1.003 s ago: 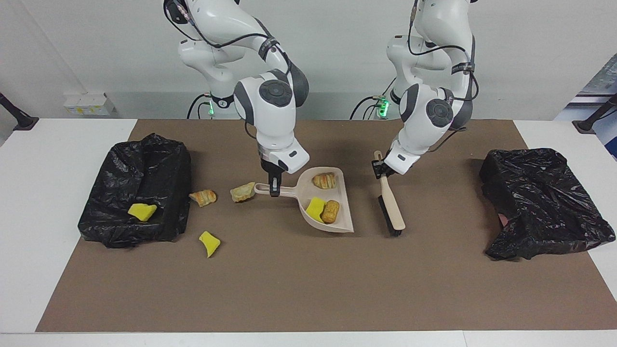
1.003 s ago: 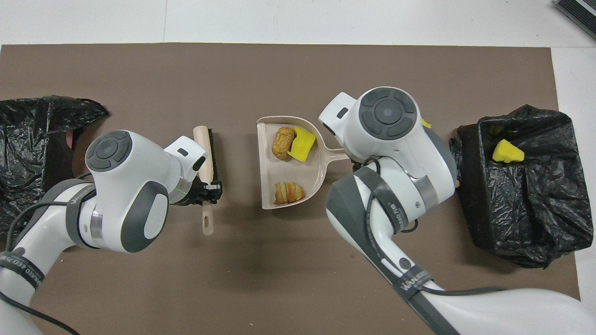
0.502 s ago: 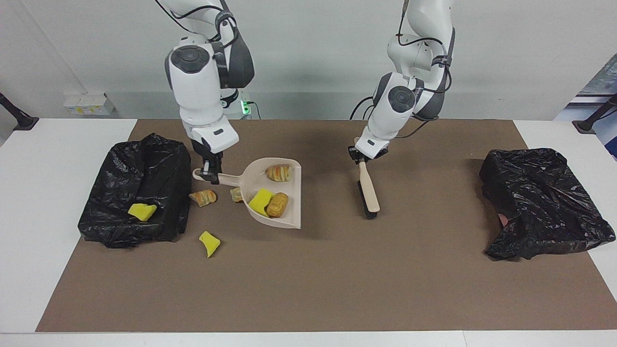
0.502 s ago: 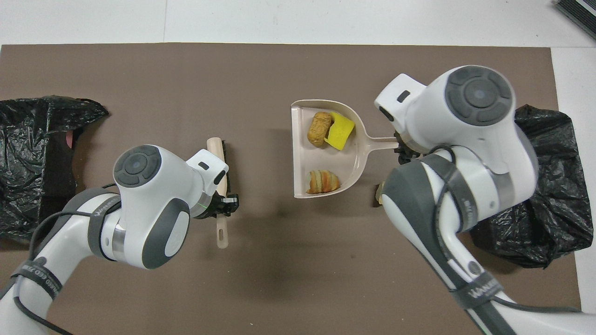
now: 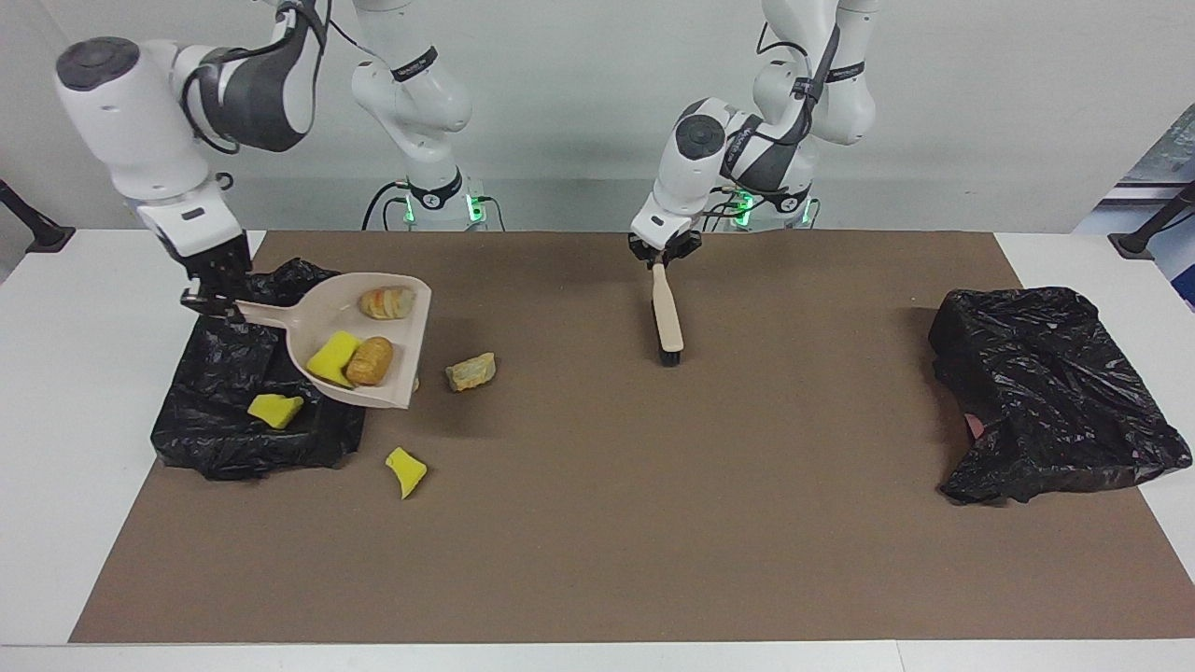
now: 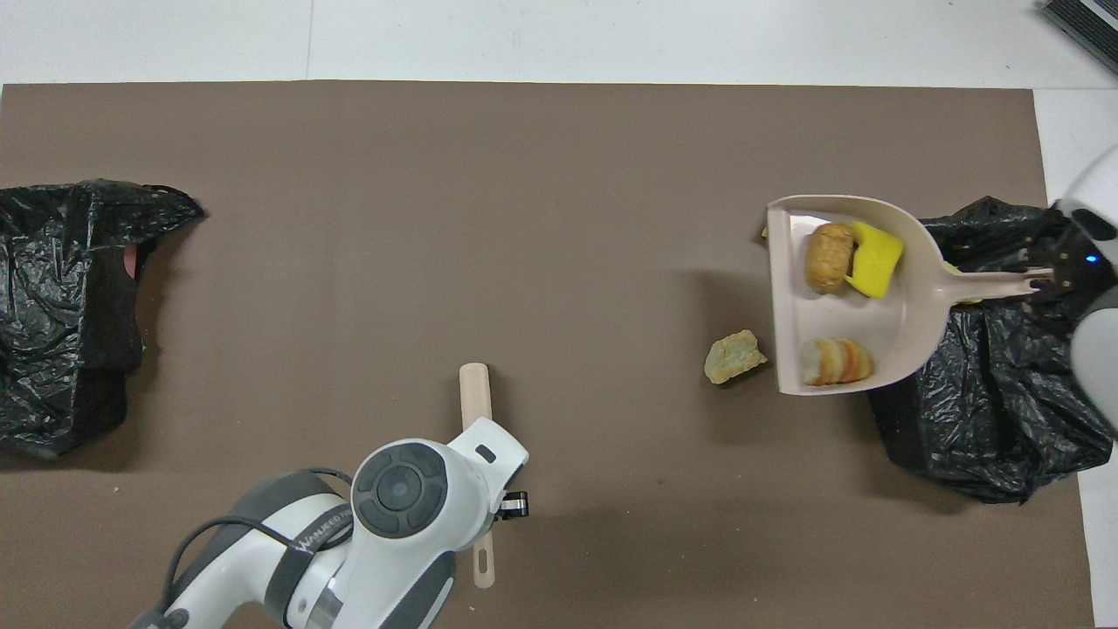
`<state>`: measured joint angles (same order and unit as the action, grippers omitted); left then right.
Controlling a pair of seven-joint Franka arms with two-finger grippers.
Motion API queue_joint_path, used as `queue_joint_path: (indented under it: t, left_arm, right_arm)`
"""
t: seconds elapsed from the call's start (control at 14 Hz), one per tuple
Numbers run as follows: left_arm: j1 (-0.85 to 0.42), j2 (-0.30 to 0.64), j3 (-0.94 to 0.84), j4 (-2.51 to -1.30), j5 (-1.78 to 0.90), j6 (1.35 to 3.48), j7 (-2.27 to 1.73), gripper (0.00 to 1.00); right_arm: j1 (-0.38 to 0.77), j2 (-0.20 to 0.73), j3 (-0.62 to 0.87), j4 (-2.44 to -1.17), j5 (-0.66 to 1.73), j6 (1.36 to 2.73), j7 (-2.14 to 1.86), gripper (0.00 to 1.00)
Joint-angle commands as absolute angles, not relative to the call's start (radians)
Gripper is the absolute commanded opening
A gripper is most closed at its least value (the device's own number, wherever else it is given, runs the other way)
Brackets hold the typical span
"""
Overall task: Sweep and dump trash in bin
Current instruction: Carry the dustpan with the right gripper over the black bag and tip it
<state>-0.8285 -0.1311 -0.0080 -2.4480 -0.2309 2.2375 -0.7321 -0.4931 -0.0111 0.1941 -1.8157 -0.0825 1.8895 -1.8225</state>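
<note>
The dustpan's front edge (image 6: 776, 300) is over the mat, beyond the bin's edge. Next, my right gripper pulls the dustpan's front edge back over the bin's opening (image 6: 980, 372) before it tips the dustpan.
My right gripper (image 5: 210, 303) is shut on the handle of a beige dustpan (image 5: 359, 341), held up in the air. The handle is over the black-lined bin (image 5: 233, 439) at the right arm's end, and the pan (image 6: 908, 323) is over the bin's edge and the mat beside it. In the pan lie a yellow foam wedge (image 5: 334, 357) and two bread-like chunks (image 5: 371, 360). One yellow piece (image 5: 275, 409) lies in the bin. A tan chunk (image 5: 470, 371) and a yellow wedge (image 5: 405, 470) lie loose on the mat. My left gripper (image 5: 665, 250) is shut on the brush (image 5: 667, 317).
A second black-lined bin (image 5: 1046, 392) stands at the left arm's end of the table. A brown mat (image 5: 597, 541) covers the table's middle. The brush slants down with its bristle end low over the mat, close to the robots.
The right arm has lifted the loaded dustpan and carried it to the bin at its end. The left arm has drawn the brush back toward the robots.
</note>
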Motion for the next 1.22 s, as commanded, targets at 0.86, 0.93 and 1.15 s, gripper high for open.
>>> queue_joint_path:
  t: [0.86, 0.93, 1.15]
  left_arm:
    - [-0.534, -0.095, 0.009, -2.31, -0.156, 2.275, -0.467, 1.0]
    - [-0.503, -0.094, 0.011, -2.301, -0.156, 2.272, -0.43, 1.0]
    - [-0.373, -0.094, 0.011, -2.264, -0.146, 2.267, -0.28, 1.0]
  right_arm:
    - [-0.574, -0.216, 0.192, -2.084, -0.575, 2.1, -1.673, 0.0]
    - [-0.54, -0.242, 0.192, -2.106, -0.636, 2.088, -1.596, 0.0]
    - [-0.457, -0.297, 0.192, -2.161, -0.768, 2.039, -1.424, 0.0]
